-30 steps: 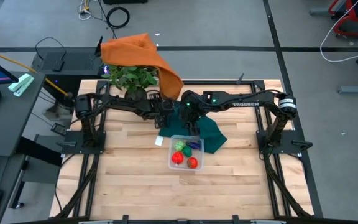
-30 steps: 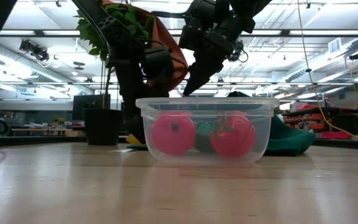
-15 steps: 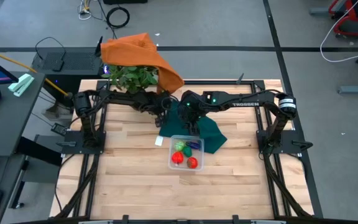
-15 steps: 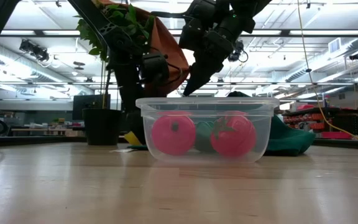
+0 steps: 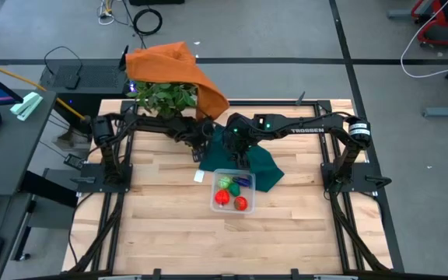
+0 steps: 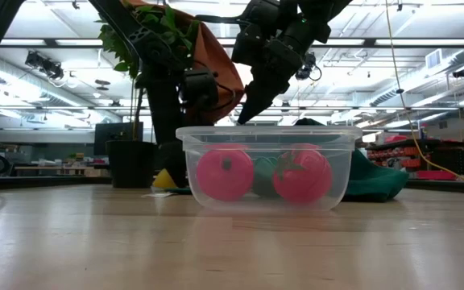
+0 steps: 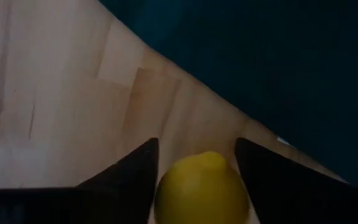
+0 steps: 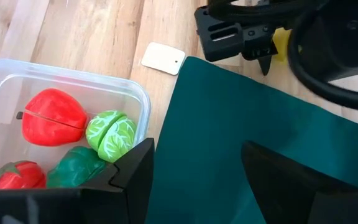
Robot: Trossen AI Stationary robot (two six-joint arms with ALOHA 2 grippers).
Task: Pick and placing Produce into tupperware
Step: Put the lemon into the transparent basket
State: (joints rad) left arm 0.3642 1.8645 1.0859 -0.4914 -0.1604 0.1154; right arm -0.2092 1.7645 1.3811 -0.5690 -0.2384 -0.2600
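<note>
The yellow fruit [image 7: 201,191] is off-centre along my left gripper's fingers, so next I open them, back away and center them around its round body [image 6: 164,180] before I lift it.
The clear tupperware [image 5: 233,191] stands on the wood table, just near of a teal cloth [image 5: 257,165]. It holds red [image 8: 51,118], light green [image 8: 109,135] and dark green [image 8: 73,167] toy produce, plus a blue piece [image 5: 243,181]. My left gripper [image 5: 203,143] is low at the cloth's left edge, shut on a yellow fruit [image 7: 201,186]. That fruit also shows at table height in the low view [image 6: 165,179]. My right gripper [image 8: 197,149] hangs open above the cloth, just beyond the tupperware's far side, holding nothing. My left gripper pinches the yellow fruit between its two fingers, one finger [image 7: 135,168] on each side of its round body [image 7: 166,186]. The fingers reach down toward the table. Whether the fruit rests on the wood or hangs just clear of it, I cannot tell.
A small white block [image 8: 163,58] lies on the table between the tupperware and my left gripper. A leafy potted plant [image 5: 166,97] draped with an orange cloth [image 5: 179,66] stands at the far edge, behind the left arm. Bare wood [image 5: 169,225] lies nearer.
My left arm has shifted slightly, and its fingers have come down a little and closed in on the yellow fruit. The right gripper and the tupperware have stayed put.
</note>
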